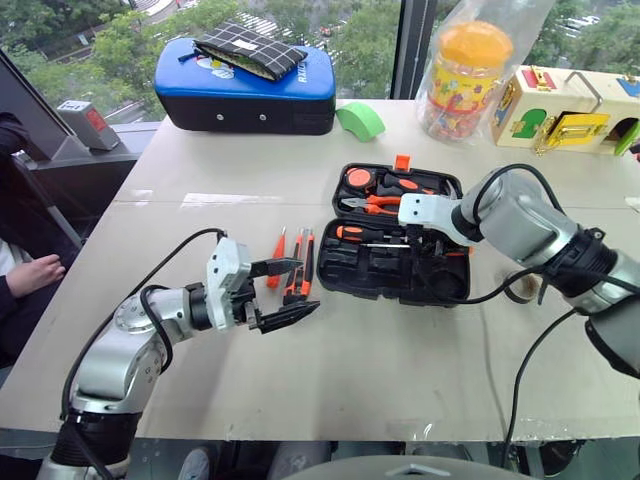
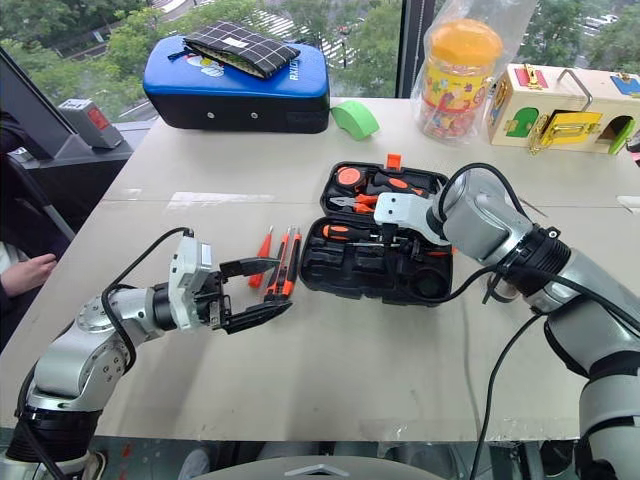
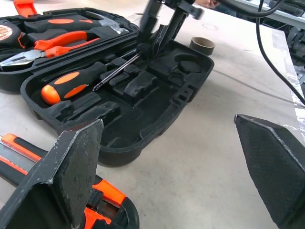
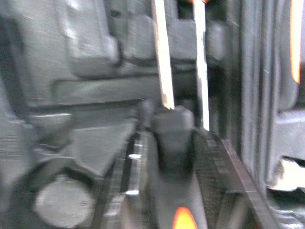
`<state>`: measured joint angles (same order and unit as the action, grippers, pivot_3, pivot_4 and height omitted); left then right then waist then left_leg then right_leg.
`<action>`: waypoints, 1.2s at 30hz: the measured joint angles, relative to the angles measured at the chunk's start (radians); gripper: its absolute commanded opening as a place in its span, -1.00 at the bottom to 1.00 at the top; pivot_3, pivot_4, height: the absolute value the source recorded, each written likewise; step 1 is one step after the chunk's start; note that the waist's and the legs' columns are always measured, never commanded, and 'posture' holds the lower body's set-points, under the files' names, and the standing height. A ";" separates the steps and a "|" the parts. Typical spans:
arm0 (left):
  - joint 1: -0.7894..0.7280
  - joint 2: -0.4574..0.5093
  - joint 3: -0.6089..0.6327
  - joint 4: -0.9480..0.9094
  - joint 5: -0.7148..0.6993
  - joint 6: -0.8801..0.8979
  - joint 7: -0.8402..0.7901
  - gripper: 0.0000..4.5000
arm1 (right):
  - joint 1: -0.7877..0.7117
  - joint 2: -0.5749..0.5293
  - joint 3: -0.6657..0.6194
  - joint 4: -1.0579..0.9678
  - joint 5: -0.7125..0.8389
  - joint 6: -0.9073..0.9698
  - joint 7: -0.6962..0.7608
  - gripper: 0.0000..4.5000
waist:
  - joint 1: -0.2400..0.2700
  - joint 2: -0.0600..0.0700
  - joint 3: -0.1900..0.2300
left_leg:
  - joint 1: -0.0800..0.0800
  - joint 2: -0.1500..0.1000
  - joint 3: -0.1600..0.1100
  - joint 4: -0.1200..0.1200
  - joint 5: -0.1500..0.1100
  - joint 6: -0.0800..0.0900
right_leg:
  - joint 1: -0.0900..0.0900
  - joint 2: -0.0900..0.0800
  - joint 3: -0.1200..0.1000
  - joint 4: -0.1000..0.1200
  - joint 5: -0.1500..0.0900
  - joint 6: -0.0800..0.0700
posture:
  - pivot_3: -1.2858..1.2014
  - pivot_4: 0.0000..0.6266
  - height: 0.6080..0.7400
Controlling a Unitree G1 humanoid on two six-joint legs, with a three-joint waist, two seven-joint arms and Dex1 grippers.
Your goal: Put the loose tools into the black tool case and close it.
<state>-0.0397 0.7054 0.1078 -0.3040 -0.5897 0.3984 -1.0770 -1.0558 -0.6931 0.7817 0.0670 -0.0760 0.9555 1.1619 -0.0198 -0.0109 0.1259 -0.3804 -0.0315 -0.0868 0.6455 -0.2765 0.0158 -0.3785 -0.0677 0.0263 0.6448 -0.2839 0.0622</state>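
Note:
A long empty hollow (image 1: 362, 284) follows the black tool case's front edge, so I expect the utility knife (image 1: 298, 272) to lie flat in it once I lower it.
The black tool case (image 1: 345, 275) lies open in the middle of the table. Pliers (image 1: 375, 204) fill part of its rear half. In the front half lies an orange-and-black screwdriver (image 3: 71, 83). My right gripper (image 3: 155, 45) points down into that front half, its fingers closed on the handle of a second screwdriver. Loose tools lie left of the case: a small orange screwdriver (image 1: 277, 255) and an orange-and-black utility knife (image 1: 302, 265). My left gripper (image 1: 309, 286) hovers wide open just in front of them, holding nothing. A small tape roll (image 3: 202, 45) sits right of the case.
A blue-topped case (image 1: 245, 85) with a checked pouch on it stands at the back left, a green arch-shaped block (image 1: 360, 120) beside it. An orange-lidded jar (image 1: 465, 70) and a toy lock box (image 1: 570, 110) stand at the back right. A person's hand (image 1: 35, 272) rests off the table's left edge.

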 measured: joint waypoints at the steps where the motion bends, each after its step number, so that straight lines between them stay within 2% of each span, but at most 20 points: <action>1: 0.000 0.000 0.000 -0.001 0.000 0.003 0.005 1.00 | 0.004 0.003 -0.013 0.001 0.000 0.001 0.000 0.27 | 0.001 0.000 0.000 | 0.000 0.000 0.000 -0.001 0.000 0.000 | -0.001 0.000 -0.001 0.000 0.000 0.000 | 0.03 -0.52 1.00; 3: -0.001 0.000 -0.001 -0.007 0.000 0.012 0.016 1.00 | 0.009 0.000 -0.049 -0.011 0.014 0.012 0.018 0.27 | 0.000 0.000 0.000 | 0.000 0.000 0.000 -0.004 0.002 -0.004 | -0.003 0.000 -0.001 0.000 0.000 0.000 | 0.03 -0.52 1.00; 6: -0.016 0.000 -0.010 -0.041 -0.001 0.032 0.036 1.00 | 0.032 0.008 -0.103 -0.068 0.114 0.034 0.094 0.27 | -0.002 0.001 0.000 | -0.001 0.000 0.000 -0.009 0.002 -0.004 | -0.005 0.000 -0.001 -0.001 0.000 0.000 | 0.03 -0.52 1.00; 9: -0.026 -0.001 -0.017 -0.052 -0.002 0.045 0.049 1.00 | 0.062 0.011 -0.195 -0.109 0.182 0.063 0.102 -0.08 | 0.003 0.001 0.001 | -0.002 0.000 0.000 -0.009 0.002 -0.004 | -0.005 -0.002 -0.002 -0.002 0.000 0.000 | 0.03 -0.52 1.00; 13: -0.036 -0.002 -0.023 -0.059 -0.003 0.069 0.068 1.00 | 0.199 0.012 -0.383 -0.208 0.257 0.076 0.025 -0.94 | 0.011 0.001 0.000 | -0.002 -0.001 -0.001 -0.008 0.002 -0.004 | -0.003 -0.003 -0.003 -0.003 0.000 0.000 | 0.03 -0.52 1.00; 14: -0.036 -0.003 -0.023 -0.060 -0.003 0.073 0.070 1.00 | 0.234 0.017 -0.408 -0.227 0.267 0.078 0.001 -0.99 | 0.011 0.001 0.001 | -0.002 -0.002 0.000 -0.008 0.002 -0.004 | -0.002 -0.003 -0.003 -0.003 0.000 0.000 | 0.03 -0.52 1.00; 18: -0.037 -0.004 -0.024 -0.060 -0.004 0.075 0.069 1.00 | 0.418 0.091 -0.572 -0.329 0.294 0.103 -0.170 -0.99 | 0.009 0.001 0.001 | -0.002 -0.002 0.000 -0.008 0.003 -0.005 | -0.003 -0.003 -0.003 -0.002 0.000 0.000 | 0.03 -0.52 1.00; 23: -0.038 -0.002 -0.018 -0.057 -0.005 0.075 0.066 1.00 | 0.548 0.152 -0.683 -0.406 0.288 0.056 -0.352 -0.99 | 0.006 0.001 0.001 | -0.001 -0.001 0.000 -0.008 0.003 -0.005 | -0.002 -0.002 -0.002 -0.002 0.000 0.000 | 0.03 -0.52 1.00; 28: -0.038 -0.002 -0.016 -0.057 -0.005 0.079 0.071 1.00 | 0.613 0.188 -0.660 -0.386 0.253 -0.001 -0.468 -0.99 | 0.006 0.001 0.001 | 0.000 -0.001 0.001 -0.008 0.004 -0.005 | -0.002 -0.002 -0.002 -0.001 0.000 0.000 | 0.03 -0.52 1.00; 36: 0.001 -0.012 -0.012 -0.060 -0.002 0.075 0.103 1.00 | 0.635 0.107 -0.484 -0.321 0.139 -0.183 -0.475 -0.99 | 0.004 -0.005 -0.008 | 0.010 0.000 0.003 -0.008 0.001 -0.001 | 0.006 -0.001 -0.003 -0.001 0.000 0.000 | 0.03 -0.52 1.00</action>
<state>-0.0384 0.6938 0.0958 -0.3637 -0.5918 0.4732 -0.9743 -0.4204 -0.5858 0.2977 -0.2544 0.0625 0.7727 0.6867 -0.0154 -0.0161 0.1184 -0.3707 -0.0319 -0.0838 0.6376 -0.2757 0.0150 -0.3730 -0.0685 0.0233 0.6435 -0.2840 0.0620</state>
